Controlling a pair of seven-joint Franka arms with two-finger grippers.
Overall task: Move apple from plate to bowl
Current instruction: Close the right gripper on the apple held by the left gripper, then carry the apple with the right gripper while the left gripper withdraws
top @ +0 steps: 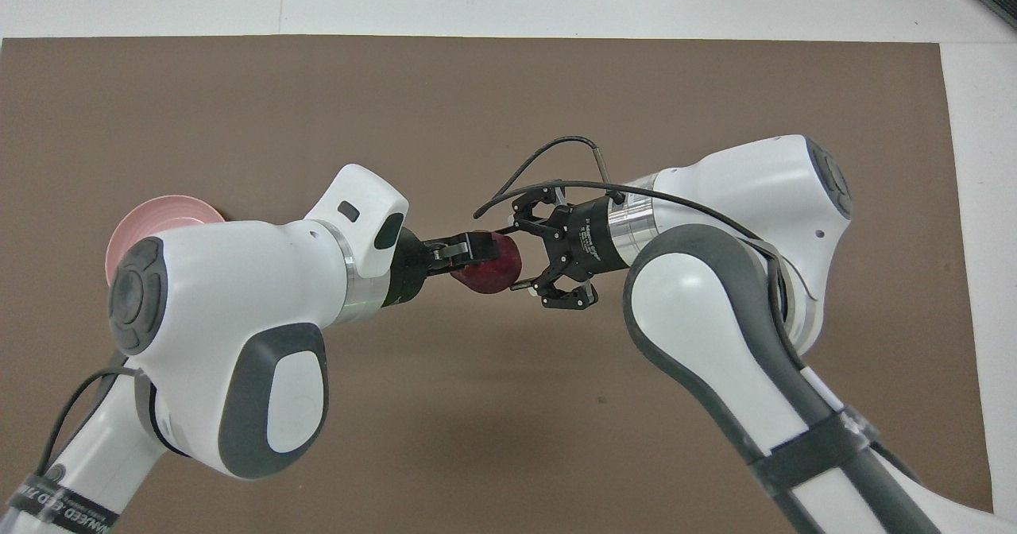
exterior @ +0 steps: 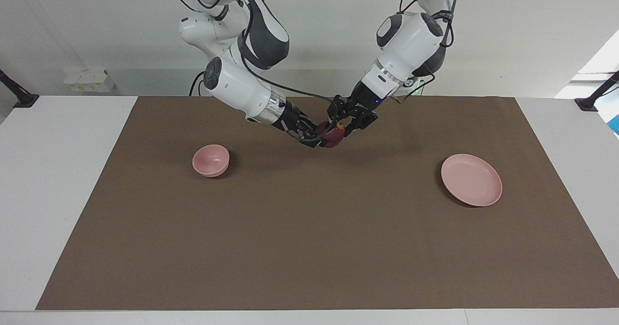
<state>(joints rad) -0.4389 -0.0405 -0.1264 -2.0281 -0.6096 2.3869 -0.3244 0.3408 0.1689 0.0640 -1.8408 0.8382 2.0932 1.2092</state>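
The robot's right gripper should close on the apple's loose end (top: 512, 261) before its left gripper opens, because the left gripper is holding the apple far from the bowl (exterior: 211, 161).
The dark-red apple (exterior: 331, 137) hangs in the air over the middle of the brown mat, between both grippers; it also shows in the overhead view (top: 489, 273). My left gripper (exterior: 342, 128) (top: 470, 249) is shut on the apple from above. My right gripper (exterior: 315, 139) (top: 516, 256) is open, with its fingers spread on either side of the apple's end. The pink plate (exterior: 471, 180) lies bare toward the left arm's end; in the overhead view only its edge (top: 163, 212) shows past the left arm. The small pink bowl (exterior: 211, 160) stands toward the right arm's end, hidden in the overhead view.
The brown mat (exterior: 309, 238) covers most of the white table. A small white box (exterior: 88, 80) sits at the table's edge by the wall, near the right arm's end. Black stands (exterior: 17, 95) are at both table corners nearest the robots.
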